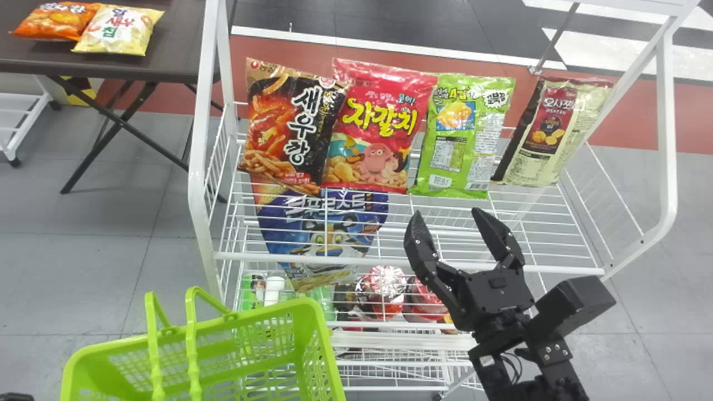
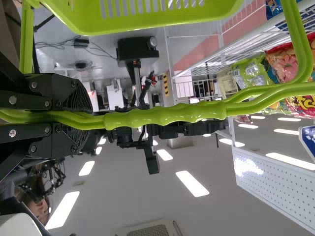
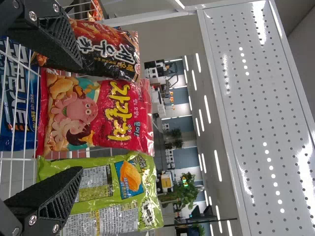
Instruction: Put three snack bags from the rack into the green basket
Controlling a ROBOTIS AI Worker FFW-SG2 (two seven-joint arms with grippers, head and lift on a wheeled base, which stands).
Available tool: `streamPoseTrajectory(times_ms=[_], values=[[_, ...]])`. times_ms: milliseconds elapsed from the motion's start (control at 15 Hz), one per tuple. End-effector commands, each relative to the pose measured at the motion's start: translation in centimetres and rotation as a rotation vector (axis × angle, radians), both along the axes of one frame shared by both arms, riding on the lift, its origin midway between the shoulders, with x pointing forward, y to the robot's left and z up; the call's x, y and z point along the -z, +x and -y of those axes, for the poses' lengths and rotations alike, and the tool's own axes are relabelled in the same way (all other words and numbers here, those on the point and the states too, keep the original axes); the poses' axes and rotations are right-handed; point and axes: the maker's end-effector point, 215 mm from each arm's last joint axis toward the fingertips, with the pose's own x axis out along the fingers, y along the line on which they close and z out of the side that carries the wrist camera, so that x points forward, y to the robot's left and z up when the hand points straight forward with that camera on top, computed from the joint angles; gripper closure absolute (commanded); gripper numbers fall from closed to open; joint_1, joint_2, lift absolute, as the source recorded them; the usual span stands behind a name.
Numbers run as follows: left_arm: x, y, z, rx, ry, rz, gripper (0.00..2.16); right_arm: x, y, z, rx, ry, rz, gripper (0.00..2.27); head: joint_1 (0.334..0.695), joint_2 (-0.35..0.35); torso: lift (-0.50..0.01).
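The robot will lift the black bag, and the blue bag's hidden top should then come into view through the shelf, since its upper corner goes up behind.
On the rack's upper shelf four snack bags stand in a row: a black one, a red one, a green one and a cream one. My right gripper is open in front of the green bag's lower edge, touching no bag. In the right wrist view, the red bag appears between the spread fingers of my right gripper, beyond them. The green basket hangs front left of the rack; my left gripper is shut on its handles.
The rack's white front rail runs beneath the right gripper. A blue bag is below the black and red ones, with more goods on lower shelves. A dark table with two snack bags stands at the back left.
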Motion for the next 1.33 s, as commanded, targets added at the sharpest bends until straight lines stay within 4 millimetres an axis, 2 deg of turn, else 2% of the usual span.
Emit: streamPoseTrajectory(times_ms=[0,467,733,867,1000,1067,1267], values=[[0.0,0.0,0.1,0.0,0.002,0.0,2.15,0.0,-0.1,0.1,0.002,-0.001,-0.001,0.07,0.695,-0.199,0.0],[0.1,-0.1,0.1,0.0,0.0,-0.006,2.15,-0.2,0.2,0.0,-0.003,0.001,0.004,0.08,0.695,-0.205,0.0],[0.0,-0.1,0.2,0.0,0.0,-0.003,2.15,-0.3,1.7,-0.6,-0.014,0.011,-0.002,0.08,0.695,-0.202,0.0],[0.1,-0.1,0.1,-0.001,0.002,-0.003,2.15,0.3,3.6,-2.7,-0.052,0.025,-0.027,0.08,0.695,-0.188,0.0],[0.2,-0.1,0.0,-0.001,0.005,-0.004,2.15,1.1,5.9,-6.0,-0.106,0.042,-0.07,0.09,0.695,-0.161,0.0],[0.1,-0.1,0.0,-0.002,0.004,-0.006,2.15,1.1,6.9,-7.3,-0.121,0.046,-0.078,0.09,0.695,-0.117,0.0],[0.2,0.3,-0.4,-0.008,0.014,-0.001,2.15,2.0,10.9,-11.4,-0.179,0.04,-0.109,0.09,0.695,-0.05,0.0]])
